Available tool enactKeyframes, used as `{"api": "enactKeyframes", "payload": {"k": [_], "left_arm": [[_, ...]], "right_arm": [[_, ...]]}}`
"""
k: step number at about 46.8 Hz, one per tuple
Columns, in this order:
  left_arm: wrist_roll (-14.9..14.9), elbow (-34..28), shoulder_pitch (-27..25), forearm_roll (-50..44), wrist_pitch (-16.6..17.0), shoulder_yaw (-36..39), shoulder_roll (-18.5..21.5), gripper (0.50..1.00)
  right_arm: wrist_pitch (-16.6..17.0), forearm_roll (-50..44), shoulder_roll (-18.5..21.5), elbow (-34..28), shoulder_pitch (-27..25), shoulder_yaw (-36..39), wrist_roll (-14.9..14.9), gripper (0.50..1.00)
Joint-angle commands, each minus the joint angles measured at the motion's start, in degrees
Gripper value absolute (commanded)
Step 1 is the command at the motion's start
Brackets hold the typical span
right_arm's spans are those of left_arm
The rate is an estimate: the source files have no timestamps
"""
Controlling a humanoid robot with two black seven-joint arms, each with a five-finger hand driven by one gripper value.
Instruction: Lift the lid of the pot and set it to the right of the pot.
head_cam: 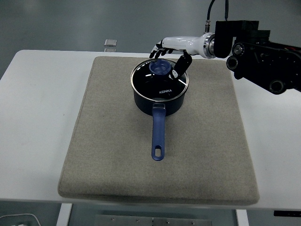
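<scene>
My gripper will find the dark blue pot (159, 104) empty when it lifts the glass lid, because just plain, even dark (146, 84) shows through the lid.
A dark blue pot (159, 101) stands on the grey mat (117, 155), its blue handle (158, 134) pointing toward the near edge. A glass lid (157, 84) with a blue knob (160, 68) rests on the pot. My right hand (168, 56), white with black fingertips, hovers just behind and above the knob. Its fingers (158, 48) are spread beyond the knob and the thumb (181, 66) hangs down on the knob's right side. Nothing is grasped.
The mat lies on a white table (37, 117). A small clear object (111, 43) sits at the table's far edge, left of the pot. My right arm's black body (263, 52) hangs over the table's far right.
</scene>
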Motion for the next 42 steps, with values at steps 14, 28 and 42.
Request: {"api": "enactKeyframes", "payload": {"k": [14,28,42], "left_arm": [[-0.07,0.00,0.00,0.00,-0.06,0.00,0.00,1.000],[-0.07,0.00,0.00,0.00,0.03,0.00,0.00,1.000],[-0.07,0.00,0.00,0.00,-0.06,0.00,0.00,1.000]], "right_arm": [[0.11,-0.44,0.19,-0.13,-0.18,-0.17,0.01,0.762],[-0.07,-0.53,0.63,-0.22,-0.09,-1.32,0.01,0.725],[0.02,-0.44,0.45,-0.13,0.88,-1.14,0.01,0.660]]}}
